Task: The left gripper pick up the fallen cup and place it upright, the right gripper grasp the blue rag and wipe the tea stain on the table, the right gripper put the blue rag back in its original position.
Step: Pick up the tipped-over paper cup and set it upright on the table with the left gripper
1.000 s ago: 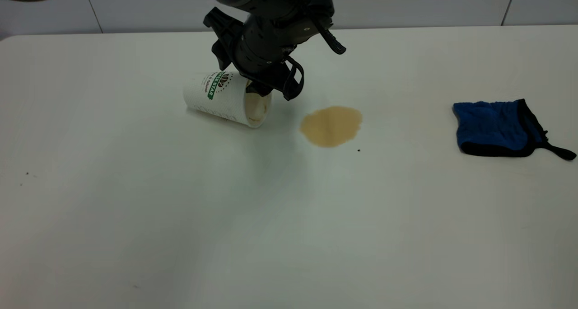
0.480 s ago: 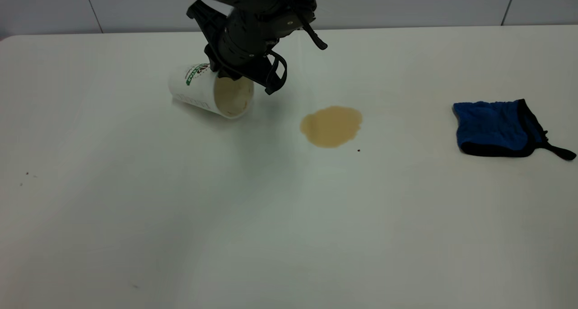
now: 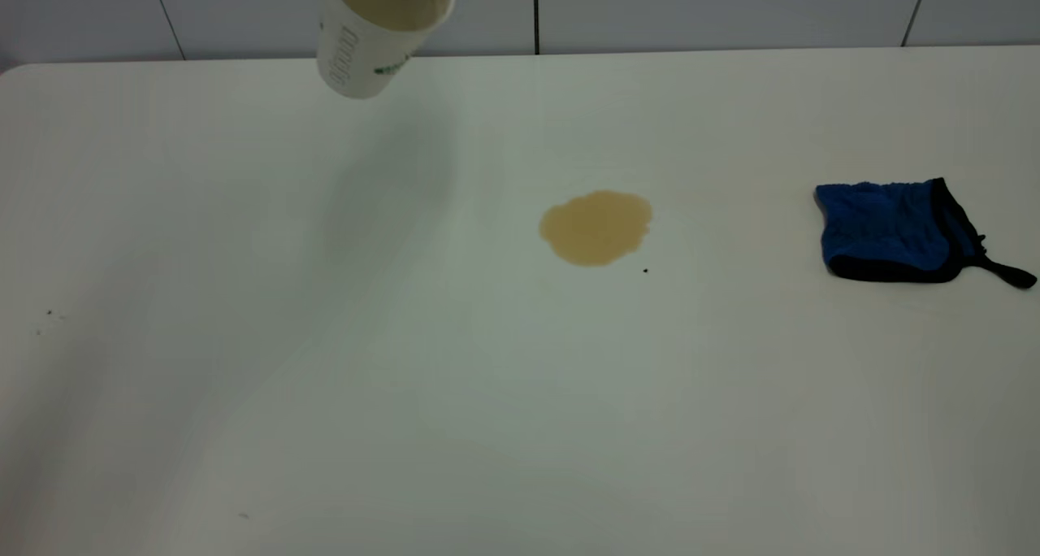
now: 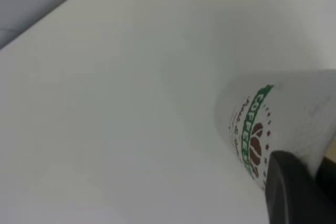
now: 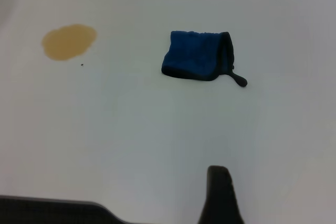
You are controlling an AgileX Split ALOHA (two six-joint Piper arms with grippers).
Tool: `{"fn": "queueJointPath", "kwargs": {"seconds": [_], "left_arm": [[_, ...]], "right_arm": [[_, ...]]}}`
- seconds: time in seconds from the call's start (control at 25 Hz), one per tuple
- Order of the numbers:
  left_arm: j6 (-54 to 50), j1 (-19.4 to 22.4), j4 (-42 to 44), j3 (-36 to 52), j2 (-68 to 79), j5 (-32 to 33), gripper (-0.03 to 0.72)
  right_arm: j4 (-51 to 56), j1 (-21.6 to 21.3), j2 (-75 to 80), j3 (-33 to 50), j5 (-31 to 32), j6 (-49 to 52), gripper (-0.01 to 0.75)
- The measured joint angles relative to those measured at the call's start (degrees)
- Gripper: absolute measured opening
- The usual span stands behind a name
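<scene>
I should go on lowering the cup with my left gripper, as the cup's base (image 3: pixel 357 86) faces down over clear table (image 3: pixel 370 197) beside the stain, until its base stands flat, and then let go.
The white paper cup (image 3: pixel 375 32) hangs in the air above the table's far edge, tilted with its cream inside toward the camera. My left gripper (image 4: pixel 314 178) is shut on the cup (image 4: pixel 273 124) near its rim; it is out of the exterior view. The light brown tea stain (image 3: pixel 595 227) lies on the white table (image 3: pixel 487 393) right of centre. The blue rag (image 3: pixel 890 231) lies flat at the right side. My right gripper (image 5: pixel 219 195) hovers high above the table, apart from the rag (image 5: pixel 197 55) and the stain (image 5: pixel 69 41).
A tiny dark speck (image 3: pixel 645 271) sits just beside the stain. A few more specks (image 3: pixel 49 313) lie near the table's left side. A grey tiled wall (image 3: pixel 731 7) stands behind the far edge.
My left gripper has lifted the cup off the table, up and slightly left, and has itself left the exterior view. The cup now hangs high. The rag and stain have not moved.
</scene>
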Motion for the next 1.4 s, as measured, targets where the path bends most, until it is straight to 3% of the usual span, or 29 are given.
{"fn": "queueJointPath", "kwargs": {"seconds": [0.28, 0.52, 0.96, 1.4], "left_arm": [[26.6, 14.7, -30.3, 0.0, 0.8, 0.8, 0.016], [38.5, 21.8, -44.8, 0.0, 5.8, 0.1, 0.016], [42.7, 22.9, -51.6, 0.0, 14.0, -3.5, 0.040], [42.9, 22.1, -52.0, 0.0, 14.5, -5.4, 0.203]], "right_arm": [[0.0, 0.0, 0.0, 0.0, 0.0, 0.0, 0.585], [0.0, 0.0, 0.0, 0.0, 0.0, 0.0, 0.585], [0.0, 0.0, 0.0, 0.0, -0.1, 0.0, 0.585], [0.0, 0.0, 0.0, 0.0, -0.1, 0.0, 0.585]]}}
